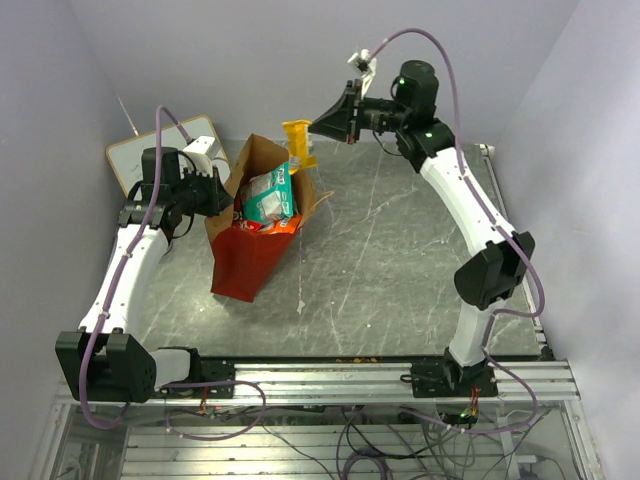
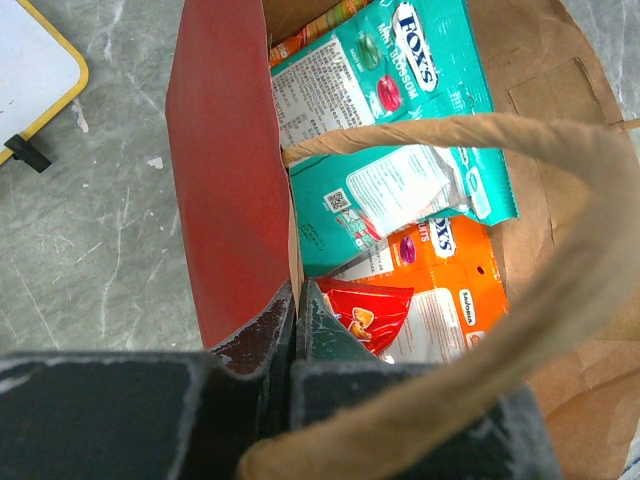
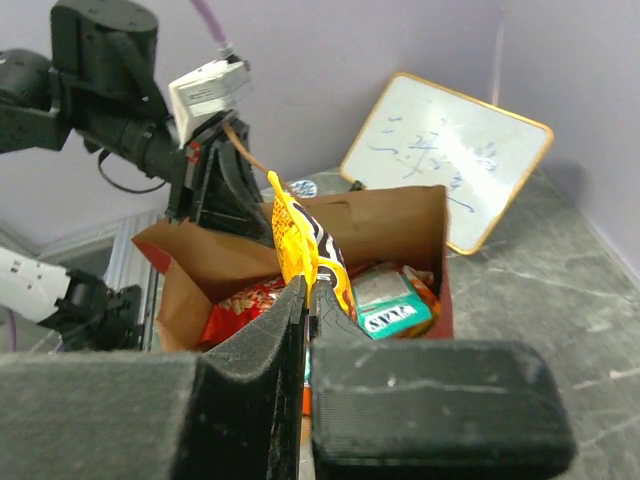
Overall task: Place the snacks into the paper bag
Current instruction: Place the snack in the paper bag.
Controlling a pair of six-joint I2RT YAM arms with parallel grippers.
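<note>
My right gripper keeps carrying the yellow packet in until it hangs over the teal packet (image 1: 269, 197), because my left gripper is holding the paper bag's opening (image 1: 259, 167) open.
The paper bag (image 1: 245, 262), red outside and brown inside, stands tilted at the left middle of the table. Inside it lie a teal packet (image 2: 400, 120), an orange packet (image 2: 450, 290) and a small red packet (image 2: 365, 312). My left gripper (image 2: 297, 300) is shut on the bag's rim wall (image 2: 225, 180), with the bag's paper handle (image 2: 560, 200) arching beside it. My right gripper (image 3: 308, 285) is shut on a yellow snack packet (image 3: 292, 235) and holds it in the air above the bag's far rim; this packet also shows in the top view (image 1: 299, 143).
A white writing board (image 1: 172, 152) with a yellow rim lies at the far left behind the left arm. It also shows in the right wrist view (image 3: 450, 160). Walls close in the table at the back and sides.
</note>
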